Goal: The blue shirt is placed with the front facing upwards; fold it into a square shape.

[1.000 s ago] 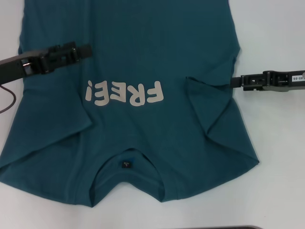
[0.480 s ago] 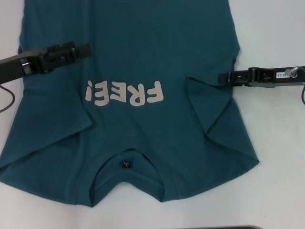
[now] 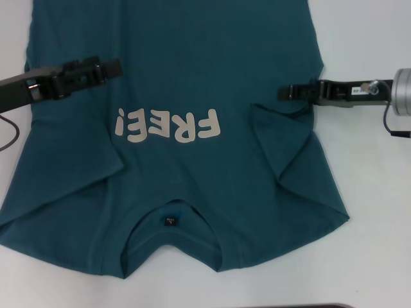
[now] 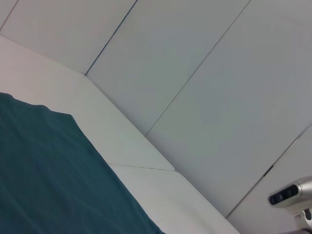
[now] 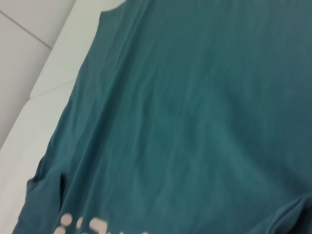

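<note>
The sleeve (image 3: 283, 144) by my right gripper is folded back toward the shirt's side edge, and I need to move the cuff inward (image 3: 240, 123) beside the print so the sleeve lies flat.
The blue shirt (image 3: 180, 77) lies flat on the white table, front up, with its off-white "FREE!" print (image 3: 168, 125) in the middle and the neck label (image 3: 170, 221) towards the near edge. Both sleeves are folded inward over the body, the right one (image 3: 279, 138) and the left one (image 3: 96, 160). My left gripper (image 3: 115, 66) hovers over the shirt's left part, beyond the print. At the shirt's right side edge, just beyond the folded sleeve, is my right gripper (image 3: 284, 93). The right wrist view shows teal cloth (image 5: 195, 112) close below.
Bare white table (image 3: 372, 192) lies to the right of the shirt and along the near edge. A thin cable (image 3: 9, 131) loops at the far left. The left wrist view shows the shirt's edge (image 4: 44, 170), a white wall and the other arm's silver wrist (image 4: 292, 195).
My right gripper has moved left from beside the shirt to over its right edge, slightly farther away, and its wrist has turned. The left arm and the shirt have not moved.
</note>
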Controlling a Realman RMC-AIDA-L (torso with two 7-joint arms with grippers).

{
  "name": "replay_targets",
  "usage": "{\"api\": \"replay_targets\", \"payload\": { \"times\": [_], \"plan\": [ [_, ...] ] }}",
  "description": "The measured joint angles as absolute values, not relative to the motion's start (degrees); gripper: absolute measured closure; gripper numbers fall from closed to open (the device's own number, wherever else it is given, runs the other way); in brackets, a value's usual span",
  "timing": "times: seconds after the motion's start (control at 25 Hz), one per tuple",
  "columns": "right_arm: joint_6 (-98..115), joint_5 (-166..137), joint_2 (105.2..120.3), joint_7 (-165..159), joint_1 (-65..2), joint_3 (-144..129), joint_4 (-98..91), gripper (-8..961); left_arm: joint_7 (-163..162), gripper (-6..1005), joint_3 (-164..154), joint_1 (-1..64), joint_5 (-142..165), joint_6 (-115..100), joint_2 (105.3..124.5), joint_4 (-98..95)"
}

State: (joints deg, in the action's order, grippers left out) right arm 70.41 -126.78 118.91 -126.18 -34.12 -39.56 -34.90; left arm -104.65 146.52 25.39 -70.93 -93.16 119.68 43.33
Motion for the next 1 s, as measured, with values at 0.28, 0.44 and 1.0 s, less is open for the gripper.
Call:
{"api": "replay_targets", "payload": {
  "times": [0.28, 0.44, 1.0],
  "plan": [
    [65.8, -124.7, 119.45, -125.6, -37.0, -39.7, -32.5, 229, -104.2, 113, 146.5, 25.3, -70.9, -93.1, 119.77, 43.3],
    [65.1, -122.6, 119.49, -125.5, -37.7, -39.9, -32.4, 229, -104.2, 114, 146.5, 25.1, -70.9, -93.0, 119.78, 43.3],
    [72.8, -123.5, 117.88, -124.1, -35.5, -40.1, -33.2, 229, -104.1, 114, 146.5, 25.1, -70.9, -92.7, 119.63, 42.7]
  ]
}}
